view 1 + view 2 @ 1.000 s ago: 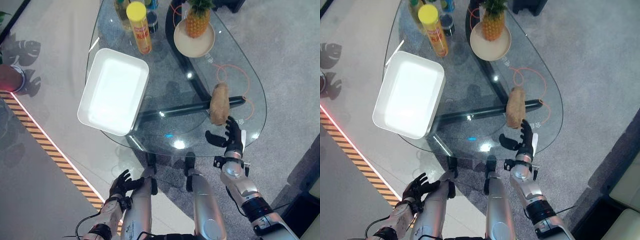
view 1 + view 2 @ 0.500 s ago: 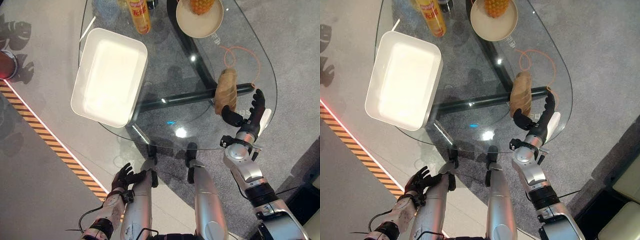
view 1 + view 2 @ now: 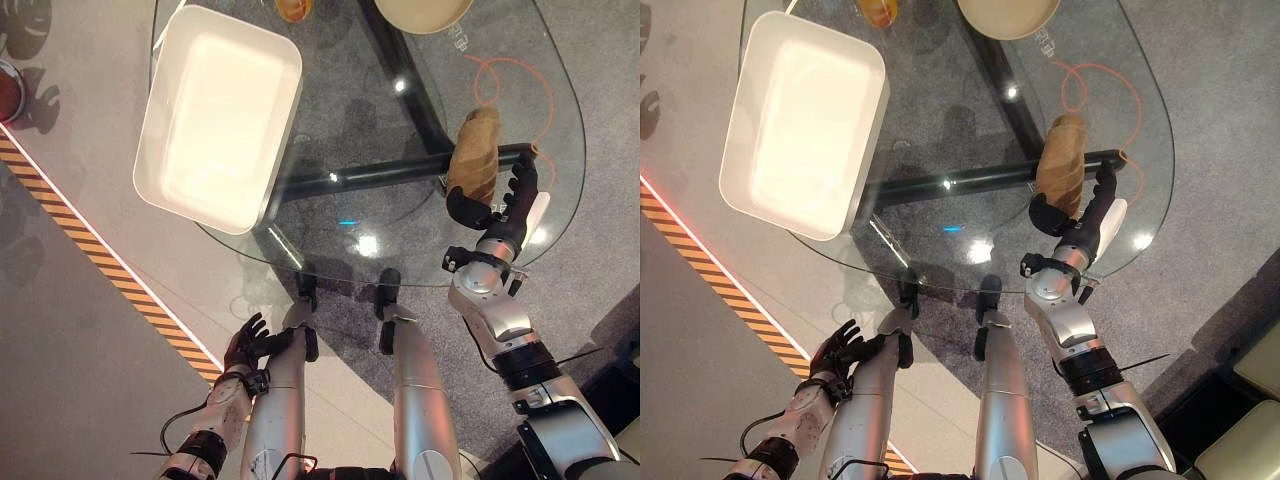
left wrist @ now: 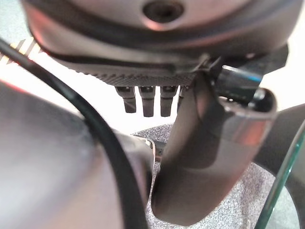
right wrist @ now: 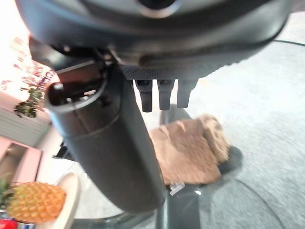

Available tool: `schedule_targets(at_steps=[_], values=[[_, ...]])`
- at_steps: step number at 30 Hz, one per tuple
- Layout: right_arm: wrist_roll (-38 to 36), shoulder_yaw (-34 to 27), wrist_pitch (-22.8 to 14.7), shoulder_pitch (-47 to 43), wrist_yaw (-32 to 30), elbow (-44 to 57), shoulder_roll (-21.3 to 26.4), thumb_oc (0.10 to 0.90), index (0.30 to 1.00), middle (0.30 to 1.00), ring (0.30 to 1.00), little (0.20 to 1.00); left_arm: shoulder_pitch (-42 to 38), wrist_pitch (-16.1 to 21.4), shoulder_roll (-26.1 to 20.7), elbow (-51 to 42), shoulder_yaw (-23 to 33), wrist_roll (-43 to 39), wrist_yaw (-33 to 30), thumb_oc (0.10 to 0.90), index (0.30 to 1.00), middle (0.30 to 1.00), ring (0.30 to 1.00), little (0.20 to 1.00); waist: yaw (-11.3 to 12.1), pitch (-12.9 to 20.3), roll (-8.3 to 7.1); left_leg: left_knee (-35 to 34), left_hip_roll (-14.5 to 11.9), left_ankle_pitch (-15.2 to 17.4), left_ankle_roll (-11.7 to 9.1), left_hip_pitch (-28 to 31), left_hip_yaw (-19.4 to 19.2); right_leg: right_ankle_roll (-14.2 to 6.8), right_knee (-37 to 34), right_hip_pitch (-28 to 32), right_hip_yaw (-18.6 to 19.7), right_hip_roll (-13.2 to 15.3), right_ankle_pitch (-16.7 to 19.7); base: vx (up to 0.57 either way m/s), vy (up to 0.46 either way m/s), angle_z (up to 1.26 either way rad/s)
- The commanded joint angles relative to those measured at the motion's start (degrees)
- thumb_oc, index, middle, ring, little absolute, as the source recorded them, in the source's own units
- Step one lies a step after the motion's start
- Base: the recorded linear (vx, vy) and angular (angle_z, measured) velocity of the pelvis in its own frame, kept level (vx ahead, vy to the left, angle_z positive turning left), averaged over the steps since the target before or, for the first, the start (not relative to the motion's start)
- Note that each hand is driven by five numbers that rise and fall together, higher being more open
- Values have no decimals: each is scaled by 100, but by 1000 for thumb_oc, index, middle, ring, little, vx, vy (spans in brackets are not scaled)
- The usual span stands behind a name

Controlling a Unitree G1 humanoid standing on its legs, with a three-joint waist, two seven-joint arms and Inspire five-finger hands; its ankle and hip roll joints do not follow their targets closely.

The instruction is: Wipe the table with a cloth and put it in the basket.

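Note:
My gripper is going to lift the cloth (image 3: 474,158) and move it across the table. The cloth lies in a thick, compact roll (image 3: 481,130), so it should stay wound up.
A brown cloth (image 3: 474,150) lies rolled up on the right part of the glass table (image 3: 340,120). My right hand (image 3: 503,222) is open at the cloth's near end. Its thumb lies against that end and its straight fingers (image 3: 522,180) reach along the cloth's right side. In the right wrist view the cloth (image 5: 190,150) shows just past the thumb and fingers. A white rectangular basket (image 3: 215,110) stands empty on the table's left part. My left hand (image 3: 247,345) hangs open low down, below the table's near edge, holding nothing.
At the table's far edge stand a cream plate (image 3: 420,8) with a pineapple (image 5: 33,200) and a yellow bottle (image 3: 292,8). An orange line (image 3: 510,80) printed on the glass loops behind the cloth. Striped tape (image 3: 100,265) crosses the floor at the left.
The camera has shifted, so the table sits higher in the picture. My right hand has moved from the table's near edge up to the cloth's near end. The left hand has stayed put.

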State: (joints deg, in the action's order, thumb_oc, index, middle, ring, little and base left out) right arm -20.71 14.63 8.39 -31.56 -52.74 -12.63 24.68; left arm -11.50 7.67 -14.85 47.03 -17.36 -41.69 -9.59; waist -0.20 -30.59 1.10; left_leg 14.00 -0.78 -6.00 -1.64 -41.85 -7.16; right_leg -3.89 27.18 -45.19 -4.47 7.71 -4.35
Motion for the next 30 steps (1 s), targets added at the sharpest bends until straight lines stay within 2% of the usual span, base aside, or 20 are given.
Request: schedule_targets(at_steps=[1, 10, 21, 25, 30], values=[[-10, -156, -224, -167, -489, 490, 376, 800, 900, 900, 900, 900, 454, -130, 259, 53, -342, -58, -154, 800, 900, 900, 900, 900, -84, 79, 129, 1009, 323, 962, 74, -331, -112, 48, -823, -84, -386, -246, 654, 0, 0, 0], [-305, -113, 29, -446, -723, 13, 452, 800, 900, 900, 900, 900, 417, -121, 244, -31, -452, -62, -174, 800, 900, 900, 900, 900, -32, 79, 215, 1062, 334, 954, 79, -575, -88, 48, -788, -357, -389, -203, 710, 0, 2, 1], [-356, -59, 42, -828, -738, -450, 633, 800, 900, 900, 900, 900, 317, -125, 187, -11, -484, -88, -84, 800, 900, 900, 900, 900, 29, 79, 289, 1086, 376, 924, 80, -729, -53, 27, -780, -514, -378, -187, 758, 1, 5, 1], [-465, -6, 352, -1023, -590, -659, 768, 800, 900, 900, 900, 900, 288, -161, 136, -95, -552, -73, -123, 800, 900, 900, 900, 900, 69, 79, 308, 1115, 380, 922, 78, -834, -4, 22, -741, -629, -386, -164, 776, 9, -5, 4], [-574, 86, 355, -1197, -480, -913, 881, 800, 900, 900, 900, 900, 321, -148, 79, -140, -577, -59, -154, 800, 900, 900, 900, 900, 120, 79, 336, 1156, 398, 931, 91, -943, 49, 22, -713, -741, -396, -149, 784, 16, -13, 10]])
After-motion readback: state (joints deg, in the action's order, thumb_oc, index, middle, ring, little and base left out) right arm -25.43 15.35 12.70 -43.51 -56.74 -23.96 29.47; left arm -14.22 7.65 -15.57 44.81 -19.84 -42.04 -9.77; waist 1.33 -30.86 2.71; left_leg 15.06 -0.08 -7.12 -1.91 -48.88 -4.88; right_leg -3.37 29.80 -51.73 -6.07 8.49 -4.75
